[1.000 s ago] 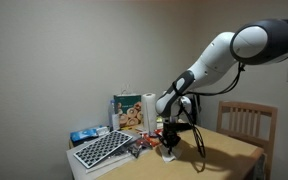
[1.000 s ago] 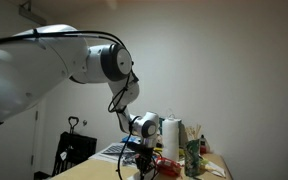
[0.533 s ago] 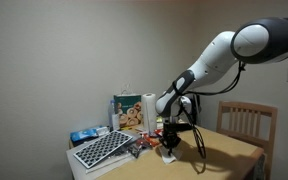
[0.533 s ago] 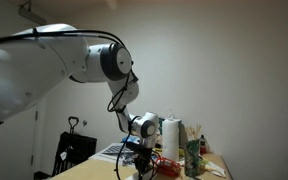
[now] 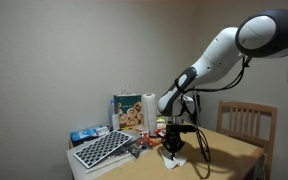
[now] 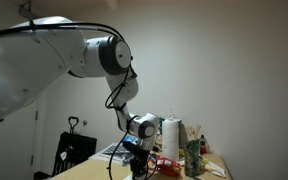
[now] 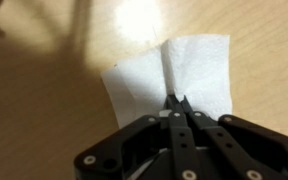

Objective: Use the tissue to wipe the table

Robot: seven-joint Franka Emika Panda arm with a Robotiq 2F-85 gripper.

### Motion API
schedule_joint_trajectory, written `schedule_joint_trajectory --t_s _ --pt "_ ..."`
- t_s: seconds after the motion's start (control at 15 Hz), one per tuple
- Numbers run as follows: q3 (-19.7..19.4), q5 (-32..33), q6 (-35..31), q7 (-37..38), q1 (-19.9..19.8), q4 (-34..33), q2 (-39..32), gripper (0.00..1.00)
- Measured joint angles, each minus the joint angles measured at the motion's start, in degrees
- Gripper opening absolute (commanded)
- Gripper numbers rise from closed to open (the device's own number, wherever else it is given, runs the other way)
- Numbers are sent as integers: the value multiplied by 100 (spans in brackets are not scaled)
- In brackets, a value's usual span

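Observation:
Next, my gripper sweeps the tissue under it back across the open table [image 5: 231, 149] toward the chair, because the tissue is close to the small items crowding the table's end [image 5: 143, 145].
The tissue [image 7: 171, 72] is a white paper sheet lying on the tan wooden table [image 7: 44, 110], with a raised fold down its middle. My gripper [image 7: 174, 98] is shut on that fold near the sheet's middle. In an exterior view the gripper [image 5: 173, 146] points down at the table [image 5: 224, 150], with the tissue [image 5: 172, 157] white under it. In an exterior view the gripper [image 6: 139, 165] is low over the table [image 6: 104, 170]; the tissue is not clear there.
A white paper-towel roll [image 5: 149, 107], a printed box [image 5: 128, 113], a keyboard [image 5: 101, 148] and small items crowd one end of the table. A wooden slat-back chair [image 5: 246, 120] stands at the far side. The roll [image 6: 170, 138] and a bottle [image 6: 192, 155] stand close beside the gripper.
The arm has shifted a little along the table, carrying the gripper and tissue with it. The gripper stays shut.

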State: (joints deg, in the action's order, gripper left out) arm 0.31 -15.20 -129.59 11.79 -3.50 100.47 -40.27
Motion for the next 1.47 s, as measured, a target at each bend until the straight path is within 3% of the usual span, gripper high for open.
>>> schedule_joint_trajectory --t_s 0.47,1.0,1.47 --pt "-64 -43 -69 59 -8 -42 -29 0" --pt "-212 -1256 -355 113 -864 259 61 2" --pt "-257 -1268 -447 142 -883 229 43 0"
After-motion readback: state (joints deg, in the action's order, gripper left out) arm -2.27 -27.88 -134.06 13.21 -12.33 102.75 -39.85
